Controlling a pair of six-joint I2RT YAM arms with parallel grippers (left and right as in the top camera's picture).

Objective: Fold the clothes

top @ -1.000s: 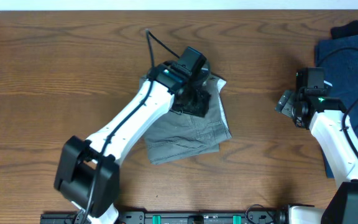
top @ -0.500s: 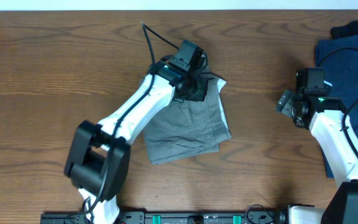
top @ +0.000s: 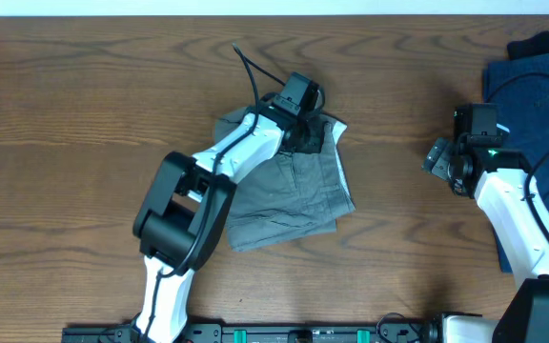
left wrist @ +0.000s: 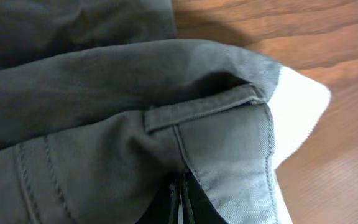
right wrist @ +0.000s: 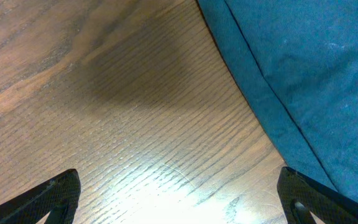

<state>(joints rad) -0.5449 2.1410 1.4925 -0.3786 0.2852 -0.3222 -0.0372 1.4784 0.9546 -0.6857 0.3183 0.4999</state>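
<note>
Next, I sweep back down toward the near hem (top: 318, 225) before I move the shorts aside, because the shorts are wrinkled at the waistband (left wrist: 207, 109) under my left gripper's closed fingers.
The grey-khaki shorts (top: 289, 195) lie folded in the middle of the table in the overhead view. A white pocket lining shows at their upper right corner. My left gripper (top: 305, 133) rests on the shorts' top edge. In the left wrist view its fingers (left wrist: 180, 202) are pressed together among the folds of the shorts (left wrist: 104, 124), beside a belt loop and a stitched seam. My right gripper (top: 438, 157) hovers over bare wood at the right. It is open and empty, with both fingertips (right wrist: 179, 193) wide apart.
A dark blue garment (top: 541, 105) lies at the table's right edge, partly under my right arm. Its edge shows in the right wrist view (right wrist: 303, 74). Bare wood (top: 84, 114) surrounds the shorts. The far table edge runs along the top.
My left arm has swung its elbow rightward while its gripper came down onto the shorts and closed. The shorts' upper left corner is now uncovered. The right arm has not moved.
</note>
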